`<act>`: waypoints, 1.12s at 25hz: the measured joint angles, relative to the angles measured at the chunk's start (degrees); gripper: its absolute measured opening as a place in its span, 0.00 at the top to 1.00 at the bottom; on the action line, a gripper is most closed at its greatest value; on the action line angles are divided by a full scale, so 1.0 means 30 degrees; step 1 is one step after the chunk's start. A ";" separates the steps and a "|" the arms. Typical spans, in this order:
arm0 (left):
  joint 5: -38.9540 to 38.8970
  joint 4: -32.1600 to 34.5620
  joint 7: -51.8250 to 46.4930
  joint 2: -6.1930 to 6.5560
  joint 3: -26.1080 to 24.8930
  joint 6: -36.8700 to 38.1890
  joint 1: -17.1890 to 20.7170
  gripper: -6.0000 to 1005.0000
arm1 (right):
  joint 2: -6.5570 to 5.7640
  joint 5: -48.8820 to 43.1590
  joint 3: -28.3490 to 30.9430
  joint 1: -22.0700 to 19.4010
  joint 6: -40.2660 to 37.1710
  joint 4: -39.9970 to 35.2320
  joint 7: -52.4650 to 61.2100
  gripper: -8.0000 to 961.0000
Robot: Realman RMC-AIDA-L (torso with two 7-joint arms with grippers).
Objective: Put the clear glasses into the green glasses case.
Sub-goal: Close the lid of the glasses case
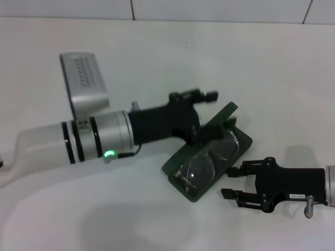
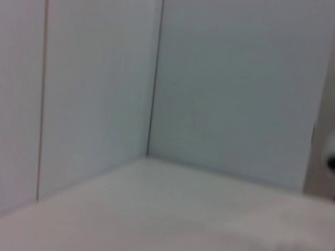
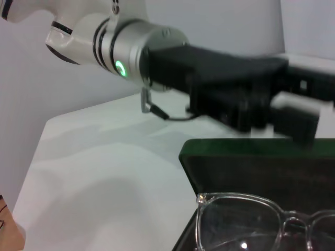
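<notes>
The robot's left gripper is reaching over the raised lid's top edge (image 3: 246, 146), so it should move back behind the lid first and then push the lid's outer side (image 1: 186, 152) to shut the case.
The green glasses case (image 1: 180, 163) lies open on the white table, its lid (image 1: 222, 116) standing half raised. The clear glasses (image 1: 209, 159) lie folded inside the case's base; the right wrist view shows them close up (image 3: 246, 219) under the lid's edge (image 3: 235, 149). My left gripper (image 1: 213, 112) is open at the lid, with its lower finger above the lid's top edge; the right wrist view shows this gripper (image 3: 298, 102) above the case. My right gripper (image 1: 236, 180) hovers open and empty just beside the case's near right end.
The left arm (image 1: 99, 136) with a green light crosses the table from the left. A white tiled wall (image 1: 209, 9) runs along the back. The left wrist view shows only a wall corner (image 2: 152, 104) and table surface.
</notes>
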 joint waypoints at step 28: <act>-0.1933 0.0012 0.0444 -0.0106 0.2285 -0.3476 -0.0078 0.24 | 0.0000 0.0003 0.0100 0.0139 0.0020 0.0000 0.0180 0.47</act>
